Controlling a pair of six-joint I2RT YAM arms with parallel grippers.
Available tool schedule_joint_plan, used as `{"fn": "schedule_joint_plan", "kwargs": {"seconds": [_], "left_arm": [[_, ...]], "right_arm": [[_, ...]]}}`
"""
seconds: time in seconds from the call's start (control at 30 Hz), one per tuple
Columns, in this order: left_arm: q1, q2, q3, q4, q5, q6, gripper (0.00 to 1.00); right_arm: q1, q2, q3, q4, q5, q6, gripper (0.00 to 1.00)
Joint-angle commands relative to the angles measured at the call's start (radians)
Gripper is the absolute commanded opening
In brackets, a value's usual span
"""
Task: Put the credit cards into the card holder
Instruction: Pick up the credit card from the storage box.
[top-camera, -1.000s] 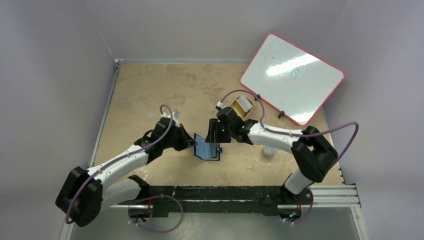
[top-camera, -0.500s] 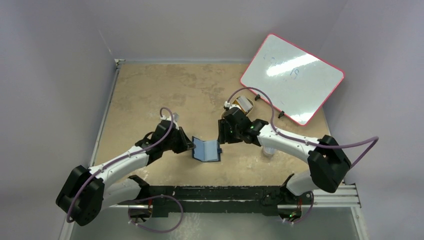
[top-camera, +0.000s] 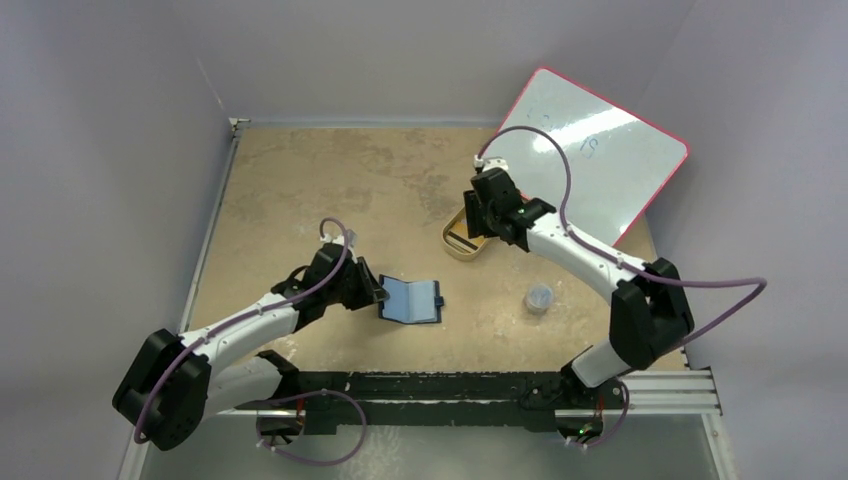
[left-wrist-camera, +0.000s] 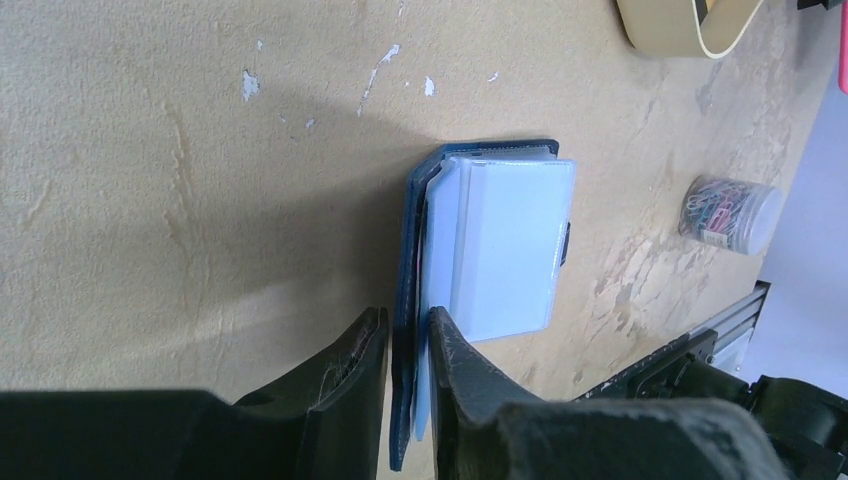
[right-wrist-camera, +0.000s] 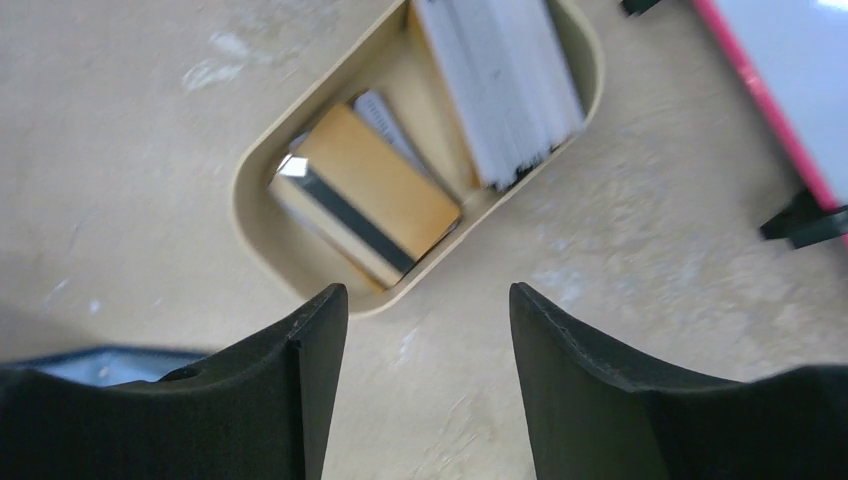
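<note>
I go on moving my right gripper until its fingers are on both sides of the front card (right-wrist-camera: 466, 150), because the silver-grey cards stand on edge next to an open gap in the tray (right-wrist-camera: 430, 118).
The navy card holder (top-camera: 412, 300) lies open near the table's front, with a pale inner panel (left-wrist-camera: 505, 240) showing. My left gripper (top-camera: 376, 293) is shut on its left edge, pinching the navy cover (left-wrist-camera: 408, 270) and inner leaf between its fingers. My right gripper (top-camera: 482, 212) is open and empty, hovering over the tan oval tray (top-camera: 457, 246). In the right wrist view the tray (right-wrist-camera: 252, 222) holds a gold card with a dark stripe (right-wrist-camera: 375, 185) and several silver-grey cards (right-wrist-camera: 500, 80). The gripper (right-wrist-camera: 430, 300) is just short of the tray's near rim.
A red-rimmed whiteboard (top-camera: 590, 145) leans at the back right, close behind the right arm. A small clear jar of paper clips (top-camera: 539, 297) stands right of the card holder, also in the left wrist view (left-wrist-camera: 725, 212). Walls close off the left and back.
My right gripper has pulled away from the card holder, back and to the right, to above the tray. The card holder has settled flatter; the left gripper still holds it.
</note>
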Motion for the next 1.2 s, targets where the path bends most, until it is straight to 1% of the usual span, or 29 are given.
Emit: {"fn": "schedule_joint_plan", "kwargs": {"seconds": [0.0,0.33,0.43,0.7,0.8,0.97,1.17], "left_arm": [[0.004,-0.005,-0.002,0.023,-0.013,0.021,0.20],[0.004,-0.020,-0.027,0.064,0.016,-0.001,0.17],[0.004,-0.025,-0.036,0.076,0.023,-0.008,0.17],[0.004,-0.046,-0.050,0.086,0.026,-0.018,0.17],[0.004,-0.047,-0.051,0.087,0.028,-0.020,0.17],[0.004,-0.049,-0.056,0.090,0.027,-0.019,0.17],[0.004,-0.039,-0.056,0.106,0.030,-0.024,0.17]], "right_arm": [[-0.024,0.079,0.099,-0.003,0.160,-0.143,0.63],[-0.035,0.253,0.219,0.056,0.260,-0.291,0.64],[-0.036,0.300,0.240,0.063,0.291,-0.315,0.63],[-0.040,0.372,0.261,0.086,0.306,-0.350,0.61],[-0.041,0.387,0.268,0.079,0.334,-0.355,0.59],[-0.041,0.398,0.289,0.052,0.373,-0.344,0.52],[-0.041,0.385,0.298,0.043,0.375,-0.344,0.46]]}}
